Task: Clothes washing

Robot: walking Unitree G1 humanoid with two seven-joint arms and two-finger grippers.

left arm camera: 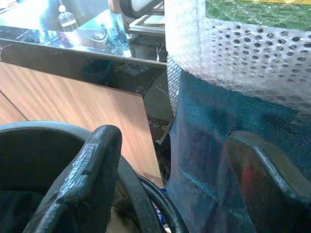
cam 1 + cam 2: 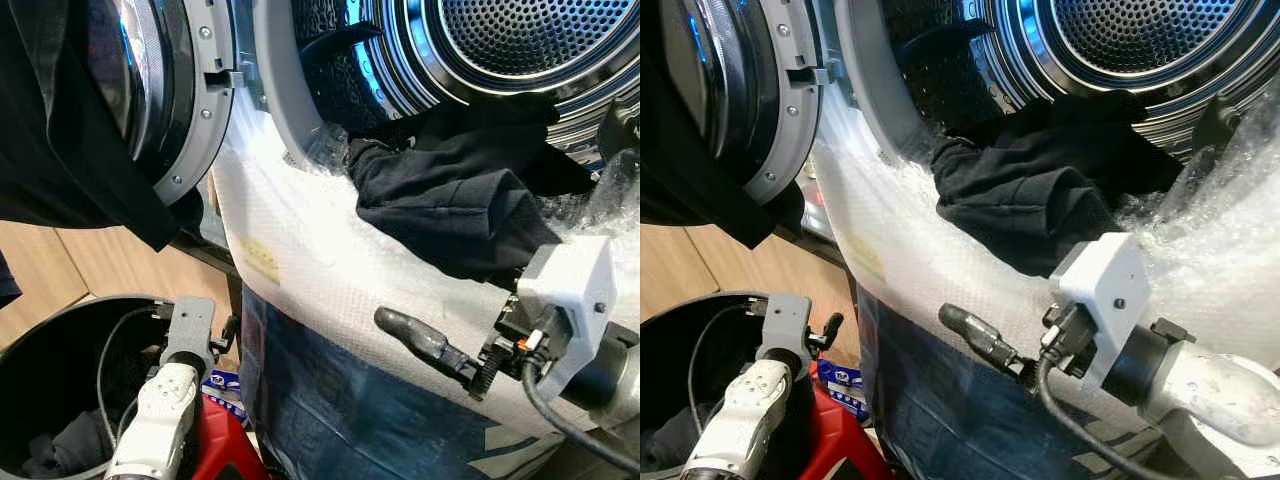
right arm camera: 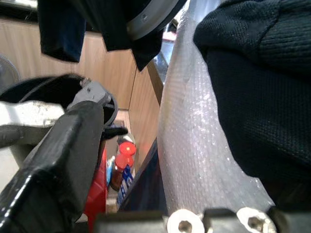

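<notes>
The black garment's hanging edge [image 2: 450, 258] droops limply over the drum's rim, so I expect the garment to fold over with its ends hanging when I lift it.
A black garment [image 2: 450, 200] lies draped over the lower rim of the washer's open drum [image 2: 520, 40], spilling onto bubble wrap [image 2: 300, 250]. My right gripper [image 2: 448, 305] is open just below the garment's hanging edge. One finger [image 2: 420, 340] points left in front of the wrap; the other is hidden by the cloth. My left gripper [image 1: 170, 179] is open and holds nothing, low at the left above a black laundry basket [image 2: 60, 315] with dark clothes inside. Another dark garment [image 2: 60, 130] hangs over the open round door [image 2: 190, 100].
The washer front below the bubble wrap is covered in blue sheeting [image 2: 320, 400]. Red-capped bottles [image 3: 121, 165] stand on the floor between the basket and the washer. A wooden cabinet front [image 2: 120, 265] shows under the door.
</notes>
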